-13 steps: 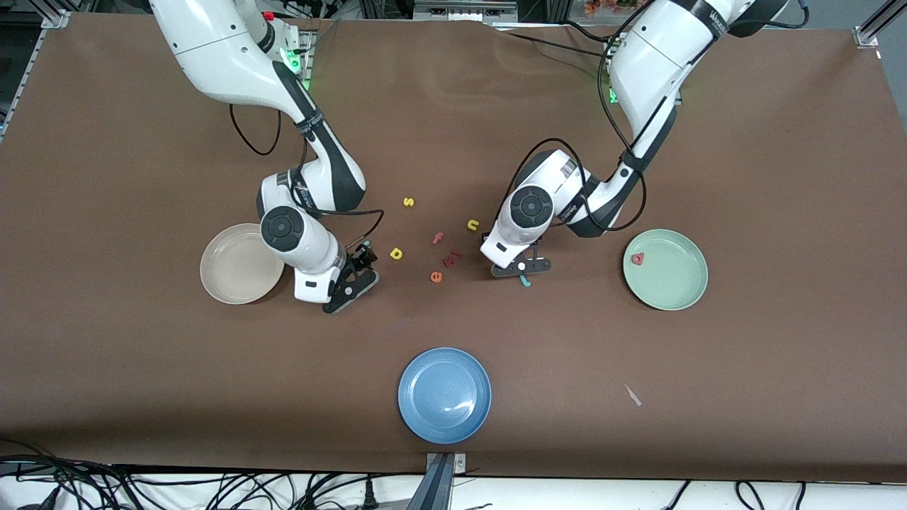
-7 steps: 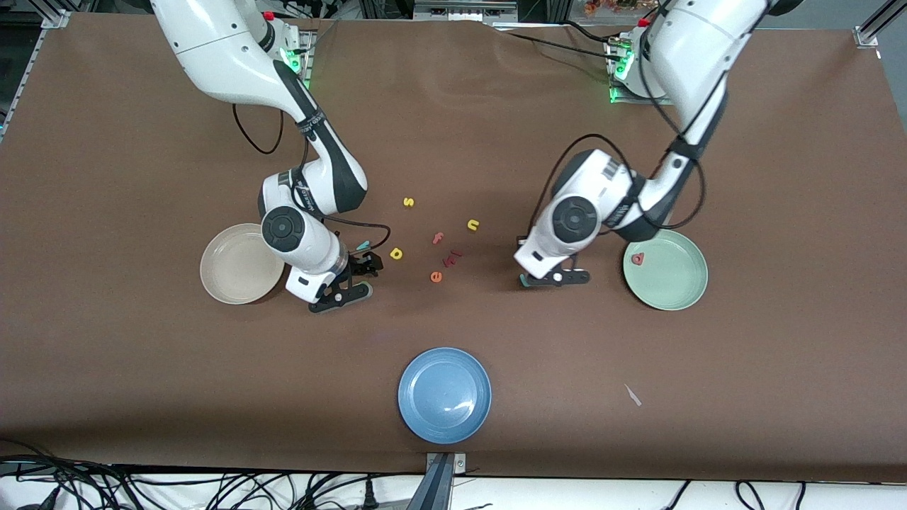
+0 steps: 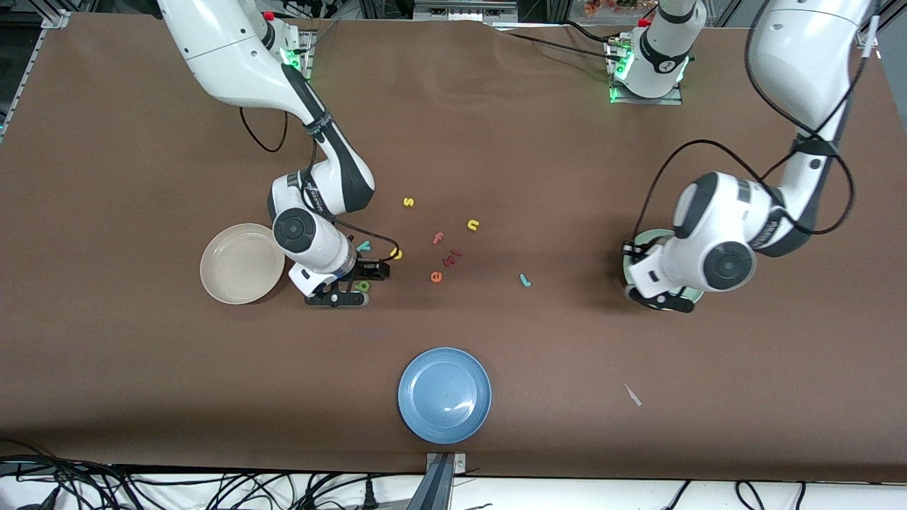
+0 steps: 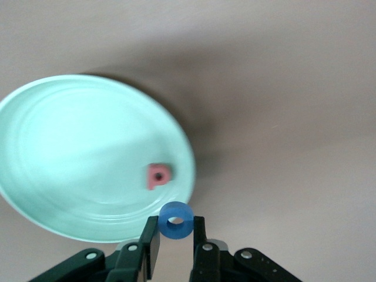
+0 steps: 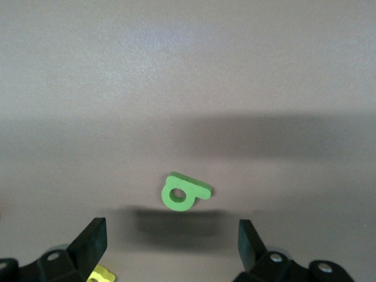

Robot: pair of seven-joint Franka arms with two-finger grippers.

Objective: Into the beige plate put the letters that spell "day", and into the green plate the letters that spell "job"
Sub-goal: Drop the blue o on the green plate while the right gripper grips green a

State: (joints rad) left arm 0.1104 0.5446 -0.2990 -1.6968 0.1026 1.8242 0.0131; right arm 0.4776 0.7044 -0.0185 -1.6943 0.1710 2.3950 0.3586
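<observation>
The green a is lying at a slant in front of my right gripper's open fingers. My right gripper should go forward around the letter's round part before it closes.
My left gripper is shut on the blue ring-shaped o and hangs over the rim of the green plate, where the pinkish-red p lies. In the front view the left wrist covers most of that plate. The teal j lies on the table mid-way between the arms. My right gripper stands open just over the table beside the beige plate, with the green a lying just ahead of its fingers. The teal y and yellow d lie close by.
Loose letters lie mid-table: a yellow s, yellow n, red f, orange e and another red piece. A blue plate sits near the front edge, and a small scrap lies beside it.
The left arm has swung from mid-table to over the green plate, leaving the j on the table. The right gripper has shifted a little beside the beige plate, uncovering the a and y.
</observation>
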